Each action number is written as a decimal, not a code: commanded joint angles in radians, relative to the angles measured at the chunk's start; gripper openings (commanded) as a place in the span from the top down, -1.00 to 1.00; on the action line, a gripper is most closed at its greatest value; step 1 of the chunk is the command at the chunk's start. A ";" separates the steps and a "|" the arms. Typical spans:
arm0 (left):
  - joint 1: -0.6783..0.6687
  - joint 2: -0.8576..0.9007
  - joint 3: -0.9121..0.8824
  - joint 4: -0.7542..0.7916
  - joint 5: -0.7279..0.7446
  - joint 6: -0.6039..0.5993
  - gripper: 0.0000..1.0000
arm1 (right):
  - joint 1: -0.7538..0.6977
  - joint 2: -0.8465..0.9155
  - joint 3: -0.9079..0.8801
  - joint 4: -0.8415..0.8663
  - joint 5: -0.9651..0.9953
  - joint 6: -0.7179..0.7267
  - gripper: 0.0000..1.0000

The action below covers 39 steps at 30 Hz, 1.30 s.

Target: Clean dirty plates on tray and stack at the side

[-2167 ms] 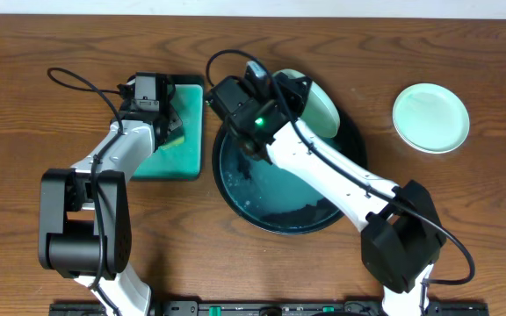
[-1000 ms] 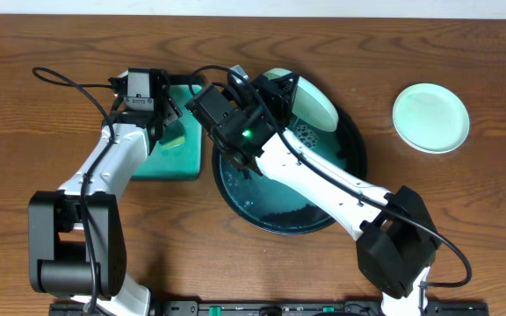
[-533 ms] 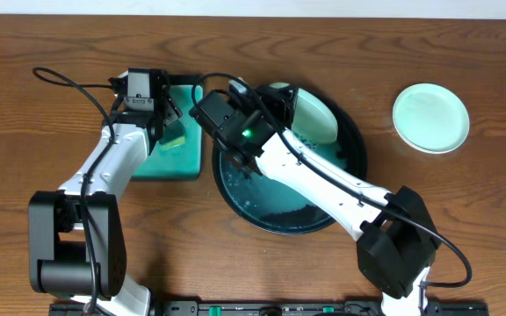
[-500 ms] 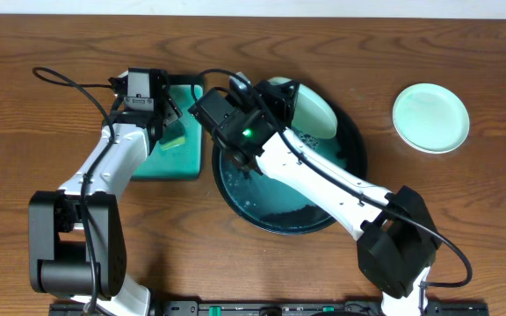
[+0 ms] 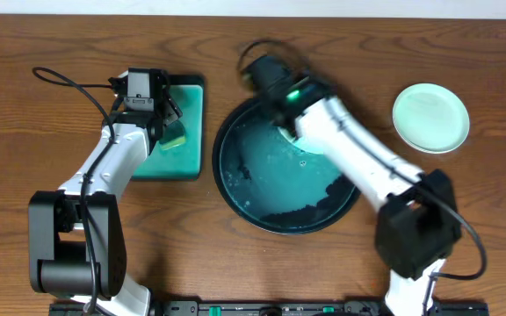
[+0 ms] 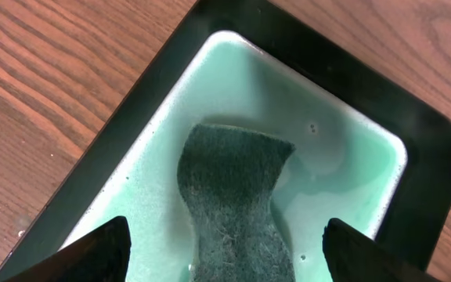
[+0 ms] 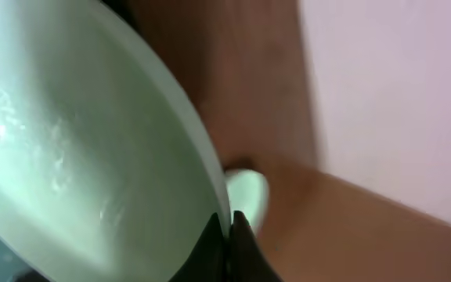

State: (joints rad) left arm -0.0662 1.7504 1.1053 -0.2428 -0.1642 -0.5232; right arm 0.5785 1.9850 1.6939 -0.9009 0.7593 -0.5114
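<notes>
My right gripper should keep carrying the held plate by its rim [image 7: 193, 129] until it rests on the flat plate's top [image 5: 430, 118], since that top is open.
My right gripper [image 7: 229, 229] is shut on the rim of a pale green-white plate [image 7: 77, 141], which fills the left of the right wrist view, tilted on edge. From overhead the right arm [image 5: 341, 140] is blurred over the upper rim of the round black tray [image 5: 235, 206], and it hides most of the held plate. Teal water lies in the tray. A second plate [image 5: 430, 118] lies flat on the table at the right and shows small and far in the wrist view [image 7: 249, 194]. My left gripper [image 6: 229, 254] hangs open above a dark green sponge [image 6: 237, 196].
The sponge lies in a rectangular teal tray [image 6: 131, 141] with a dark rim, left of the round tray [image 5: 183, 162]. Dark residue sits at the round tray's lower right [image 5: 310, 206]. Both arm bases stand at the table's front edge.
My right arm has swung right with the plate, from the tray's upper left to its upper rim. The left arm has stayed over the sponge.
</notes>
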 commanded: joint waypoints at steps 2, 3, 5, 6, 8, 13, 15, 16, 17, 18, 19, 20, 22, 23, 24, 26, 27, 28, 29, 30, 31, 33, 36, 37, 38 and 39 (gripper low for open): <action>0.006 -0.006 -0.002 -0.003 -0.020 0.002 -0.57 | -0.259 -0.138 0.010 -0.006 -0.652 0.140 0.97; 0.006 -0.006 -0.002 -0.003 -0.020 0.002 -0.58 | -0.326 -0.156 0.010 0.001 -0.757 0.171 0.98; 0.006 -0.006 -0.002 -0.003 -0.020 0.002 -0.57 | -0.446 -0.178 0.010 0.008 -0.904 0.233 0.97; 0.006 -0.006 -0.002 -0.003 -0.020 0.002 -0.57 | -0.520 -0.183 0.010 0.008 -0.988 0.268 0.97; 0.006 -0.006 -0.002 -0.003 -0.020 0.002 -0.58 | -0.642 -0.183 0.010 0.005 -1.136 0.293 0.98; 0.006 -0.006 -0.002 -0.003 -0.020 0.002 -0.57 | -0.900 -0.142 0.004 -0.020 -1.356 0.306 0.97; 0.006 -0.006 -0.002 -0.003 -0.020 0.002 -0.57 | -0.969 -0.119 -0.001 -0.022 -1.355 0.344 0.97; 0.006 -0.006 -0.002 -0.003 -0.020 0.002 -0.57 | -1.000 -0.105 -0.005 -0.019 -1.355 0.367 0.97; 0.006 -0.006 -0.002 -0.003 -0.020 0.002 -0.57 | -1.026 -0.092 -0.006 -0.019 -1.355 0.394 0.97; 0.006 -0.006 -0.002 -0.003 -0.020 0.002 -0.58 | -1.055 -0.073 -0.006 -0.018 -1.350 0.431 0.97; 0.006 -0.006 -0.002 -0.003 -0.020 0.002 -0.58 | -1.081 -0.053 -0.006 -0.017 -1.328 0.483 0.97; 0.006 -0.006 -0.002 -0.003 -0.019 0.002 -0.58 | -1.104 -0.034 -0.006 -0.015 -1.297 0.539 0.97; 0.006 -0.006 -0.002 -0.003 -0.020 0.002 -0.58 | -1.136 -0.003 -0.006 -0.011 -1.242 0.617 0.97; 0.006 -0.006 -0.002 -0.003 -0.020 0.002 -0.58 | -1.153 0.017 -0.006 -0.009 -1.215 0.658 0.97; 0.006 -0.006 -0.002 -0.003 -0.020 0.002 -0.58 | -1.167 0.036 -0.006 -0.007 -1.204 0.683 0.97; 0.006 -0.006 -0.002 -0.003 -0.020 0.002 -0.58 | -1.184 0.068 -0.006 -0.002 -1.204 0.699 0.97; 0.006 -0.006 -0.002 -0.003 -0.020 0.002 -0.58 | -1.193 0.085 -0.006 0.002 -1.203 0.699 0.97; 0.006 -0.006 -0.002 -0.003 -0.020 0.002 -0.57 | -1.197 0.098 -0.006 0.005 -1.199 0.702 0.98; 0.006 -0.006 -0.002 -0.003 -0.020 0.002 -0.58 | -1.202 0.113 -0.006 0.008 -1.180 0.715 0.97; 0.006 -0.006 -0.002 -0.003 -0.020 0.002 -0.58 | -1.204 0.121 -0.006 0.008 -1.159 0.733 0.97; 0.006 -0.006 -0.002 -0.003 -0.020 0.002 -0.58 | -1.205 0.131 -0.006 0.009 -1.128 0.762 0.97; 0.006 -0.006 -0.002 -0.003 -0.020 0.002 -0.57 | -1.205 0.144 -0.006 0.016 -1.123 0.769 0.95; 0.006 -0.006 -0.002 -0.003 -0.020 0.002 -0.58 | -1.201 0.148 -0.006 0.013 -1.139 0.740 0.62; 0.006 -0.006 -0.002 -0.003 -0.020 0.002 -0.58 | -1.199 0.148 -0.006 0.010 -1.147 0.730 0.47; 0.006 -0.006 -0.002 -0.003 -0.020 0.002 -0.57 | -1.197 0.148 -0.006 0.005 -1.157 0.723 0.37; 0.006 -0.006 -0.002 -0.003 -0.020 0.002 -0.58 | -1.191 0.148 -0.006 -0.011 -1.172 0.715 0.35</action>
State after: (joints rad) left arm -0.0662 1.7504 1.1053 -0.2428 -0.1642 -0.5232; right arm -0.6224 2.1342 1.6886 -0.8944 -0.3813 0.2165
